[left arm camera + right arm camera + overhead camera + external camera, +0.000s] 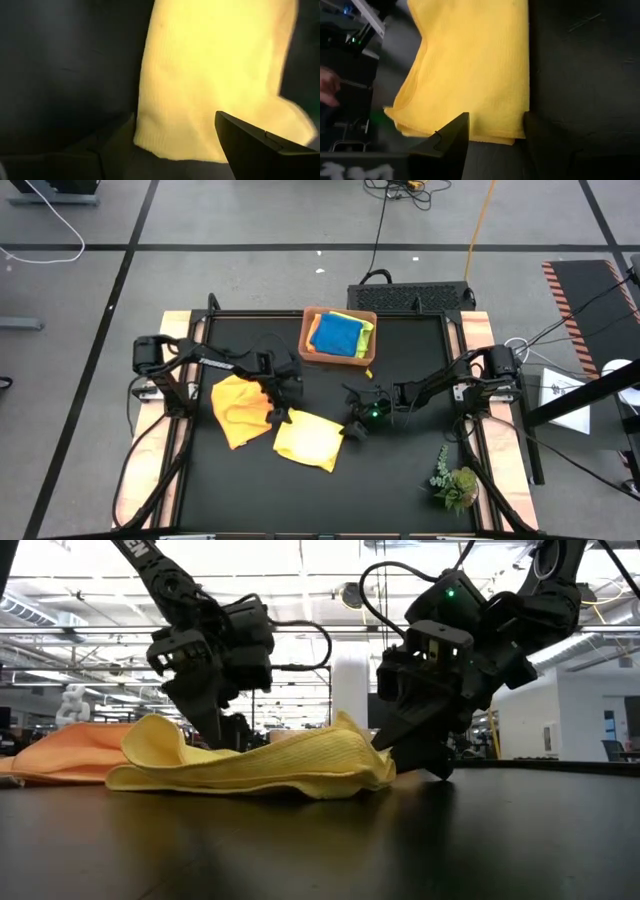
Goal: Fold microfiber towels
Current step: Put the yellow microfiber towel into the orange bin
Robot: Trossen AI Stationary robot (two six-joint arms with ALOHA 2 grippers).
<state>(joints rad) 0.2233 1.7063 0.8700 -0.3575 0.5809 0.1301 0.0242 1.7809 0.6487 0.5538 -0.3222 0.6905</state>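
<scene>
My gripper will carry the yellow towel (309, 441) over, and it should cover the blue towel still folded, because its folded square is nearly a match for the brown tray (338, 337).
A yellow towel (305, 438) lies folded over on the black table, near the middle. Left of it, an orange towel (238, 408) lies rumpled. My left gripper (280, 416) stands open at the yellow towel's left end (170, 145), slanting down, with that edge between its fingers. My right gripper (354, 431) is open at the towel's right end (495, 131), low over the table, one finger on either side of the layered edge. In the low view the towel (260, 765) lies in a low heap between the two grippers. My left gripper has the yellow towel's left edge (165, 150) between its open fingers; I cannot tell whether they touch the cloth. My right gripper has the towel's folded right edge (492, 135) between its spread fingers, which come in low from the table's right; I cannot tell whether they touch it.
A brown tray (305, 330) at the far middle holds a blue towel (337, 333) on top of a lime green one (366, 330). A green plant sprig (455, 482) lies near the right front corner. Bare black table lies in front of the towels.
</scene>
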